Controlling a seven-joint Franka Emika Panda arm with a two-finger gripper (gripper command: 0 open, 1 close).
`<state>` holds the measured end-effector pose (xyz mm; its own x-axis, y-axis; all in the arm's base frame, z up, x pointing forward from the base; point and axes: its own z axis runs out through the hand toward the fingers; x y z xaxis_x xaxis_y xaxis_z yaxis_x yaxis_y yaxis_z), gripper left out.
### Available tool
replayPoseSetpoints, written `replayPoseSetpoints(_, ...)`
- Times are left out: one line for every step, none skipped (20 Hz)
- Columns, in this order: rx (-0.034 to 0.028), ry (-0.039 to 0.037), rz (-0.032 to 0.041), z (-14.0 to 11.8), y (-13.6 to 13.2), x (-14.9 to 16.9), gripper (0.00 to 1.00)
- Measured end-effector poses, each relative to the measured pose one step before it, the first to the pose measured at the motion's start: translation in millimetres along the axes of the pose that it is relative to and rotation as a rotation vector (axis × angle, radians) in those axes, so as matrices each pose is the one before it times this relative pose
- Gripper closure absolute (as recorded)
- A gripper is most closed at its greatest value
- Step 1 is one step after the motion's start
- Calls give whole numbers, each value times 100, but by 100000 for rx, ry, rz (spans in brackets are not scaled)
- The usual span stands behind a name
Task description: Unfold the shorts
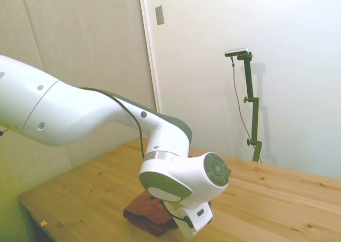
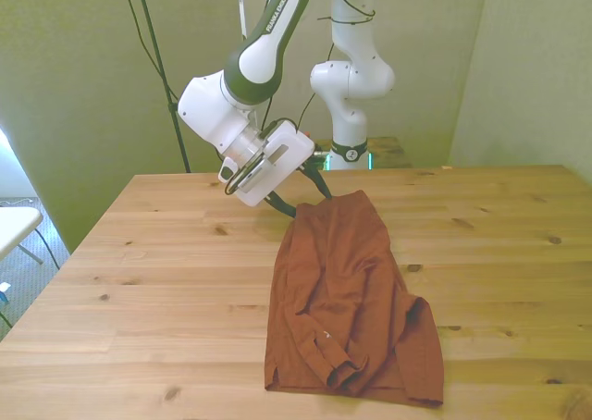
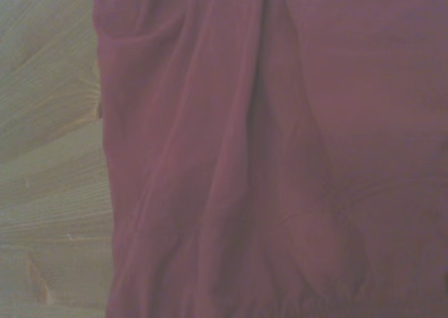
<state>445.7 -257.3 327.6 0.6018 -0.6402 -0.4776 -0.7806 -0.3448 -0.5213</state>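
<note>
My gripper is about to lift the waistband edge, which should rise into a peak while the rest stays down, as loose creases [image 3: 175,150] run along the shorts.
The rust-brown shorts lie wrinkled on the wooden table [image 2: 166,253], stretching from the middle toward the near edge, with a folded, bunched hem at the near end. My gripper [image 2: 311,206] is down at the shorts' far edge. Its two dark fingers [image 2: 324,191] stand apart over that edge, so it is open. In the side view only a dark bunch of the shorts [image 1: 148,212] shows under the arm's wrist, which hides the fingers. The wrist view is mostly filled by the shorts [image 3: 280,157], with creases running along them, beside a strip of table [image 3: 49,157].
Bare wood lies on both sides of the shorts, wider on the front view's left. The robot's base [image 2: 351,152] stands behind the far edge. A wall [image 1: 266,66] is close behind the table in the side view.
</note>
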Motion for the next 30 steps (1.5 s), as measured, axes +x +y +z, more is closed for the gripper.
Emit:
replayPoseSetpoints(-151, -217, -158, 133, 59, 65, 100)
replayPoseSetpoints(-105, -151, -104, 92, 61, 56, 100)
replayPoseSetpoints(-76, -110, 18, 68, 52, 45, 100)
replayPoseSetpoints(-75, -108, 93, 67, 52, 41, 100)
replayPoseSetpoints(-106, -173, 204, 103, 84, 47, 100)
replayPoseSetpoints(-80, -115, 154, 72, 63, 44, 100)
replayPoseSetpoints(-69, -97, 145, 59, 57, 46, 100)
replayPoseSetpoints(-96, -101, 138, 64, 59, 47, 100)
replayPoseSetpoints(-99, -49, 123, 31, 63, 34, 100)
replayPoseSetpoints(-94, -28, 116, 16, 70, 26, 100)
replayPoseSetpoints(0, 32, 95, -19, 47, 21, 100)
replayPoseSetpoints(35, 70, 100, -42, 50, 19, 100)
replayPoseSetpoints(-132, 79, 63, -49, 67, 19, 100)
replayPoseSetpoints(-49, 90, 85, -51, 60, 22, 100)
replayPoseSetpoints(40, 82, 118, -41, 52, 26, 100)
replayPoseSetpoints(50, 80, 175, -47, 82, 32, 100)
replayPoseSetpoints(81, 94, 187, -61, 92, 28, 100)
replayPoseSetpoints(113, 129, 176, -84, 88, 30, 100)
replayPoseSetpoints(108, 131, 159, -86, 81, 31, 100)
replayPoseSetpoints(109, 160, 170, -104, 91, 34, 100)
replayPoseSetpoints(145, 227, 200, -143, 107, 48, 100)
replayPoseSetpoints(218, 333, 185, -197, 93, 55, 100)
replayPoseSetpoints(243, 382, 278, -228, 137, 74, 100)
replayPoseSetpoints(225, 378, 304, -226, 153, 71, 100)
replayPoseSetpoints(234, 253, 282, -215, 138, 58, 100)
replayPoseSetpoints(291, 282, 156, -289, 79, 67, 100)
replayPoseSetpoints(399, -23, 6, -361, 2, 35, 100)
replayPoseSetpoints(489, 175, -144, -508, -66, 23, 100)
replayPoseSetpoints(656, 259, -322, -680, -137, -5, 100)
replayPoseSetpoints(722, 498, -391, -763, -159, -20, 100)
